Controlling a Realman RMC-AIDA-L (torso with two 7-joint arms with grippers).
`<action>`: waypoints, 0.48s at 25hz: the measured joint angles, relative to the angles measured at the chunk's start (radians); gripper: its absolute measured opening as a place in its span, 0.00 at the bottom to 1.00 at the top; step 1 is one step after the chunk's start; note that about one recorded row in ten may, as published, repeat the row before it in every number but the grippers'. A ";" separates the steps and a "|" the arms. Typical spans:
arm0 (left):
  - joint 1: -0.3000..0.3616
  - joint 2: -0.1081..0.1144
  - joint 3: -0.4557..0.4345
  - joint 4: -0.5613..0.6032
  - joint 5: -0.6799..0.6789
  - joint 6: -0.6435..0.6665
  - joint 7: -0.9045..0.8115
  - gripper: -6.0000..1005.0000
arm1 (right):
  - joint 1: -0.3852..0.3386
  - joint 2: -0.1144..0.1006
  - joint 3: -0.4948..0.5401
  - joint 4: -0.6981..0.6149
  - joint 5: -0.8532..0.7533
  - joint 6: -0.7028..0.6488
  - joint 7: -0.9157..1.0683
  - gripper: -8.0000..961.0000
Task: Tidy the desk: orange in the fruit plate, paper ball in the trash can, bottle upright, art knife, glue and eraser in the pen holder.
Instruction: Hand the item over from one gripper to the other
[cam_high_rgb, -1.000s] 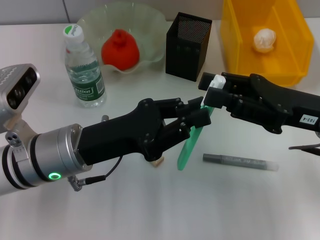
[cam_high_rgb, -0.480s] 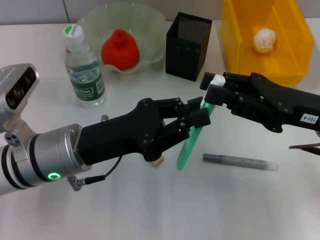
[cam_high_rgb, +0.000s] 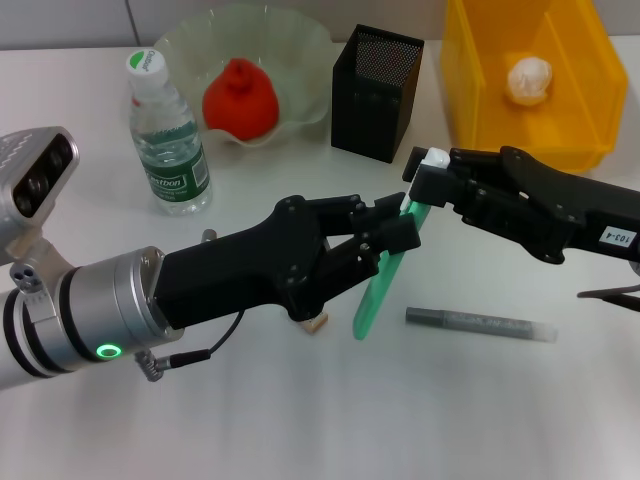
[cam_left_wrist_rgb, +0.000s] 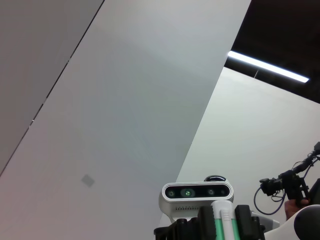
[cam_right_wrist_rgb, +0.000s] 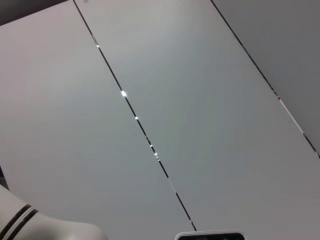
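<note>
The robot's left gripper is clamped on the art knife's middle below the right gripper, so next the left gripper opens and moves back before the knife goes into the pen holder.
The green art knife hangs tilted above the table in mid-desk. My left gripper is shut on its middle, and my right gripper is shut on its white upper end. In the left wrist view the art knife shows between dark fingers. The orange lies in the fruit plate. A paper ball sits in the yellow trash can. The bottle stands upright. A grey marker lies on the table. The eraser peeks out under my left hand. The pen holder stands behind.
The table is white. A black cable loops under my left wrist. A thin dark object pokes in at the right edge. The right wrist view shows mostly wall panels.
My right gripper has closed on the knife's white end. The left arm has stayed put.
</note>
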 joint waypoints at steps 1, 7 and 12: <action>0.000 0.000 0.000 0.000 0.000 0.000 0.000 0.20 | 0.000 0.000 0.000 0.000 0.000 0.000 0.000 0.20; 0.000 0.000 0.000 -0.001 0.000 -0.013 0.001 0.20 | 0.001 0.000 0.000 0.000 0.001 0.003 0.000 0.20; 0.001 0.000 0.000 -0.002 -0.002 -0.014 0.004 0.24 | 0.001 0.001 0.000 -0.001 0.002 0.000 0.000 0.20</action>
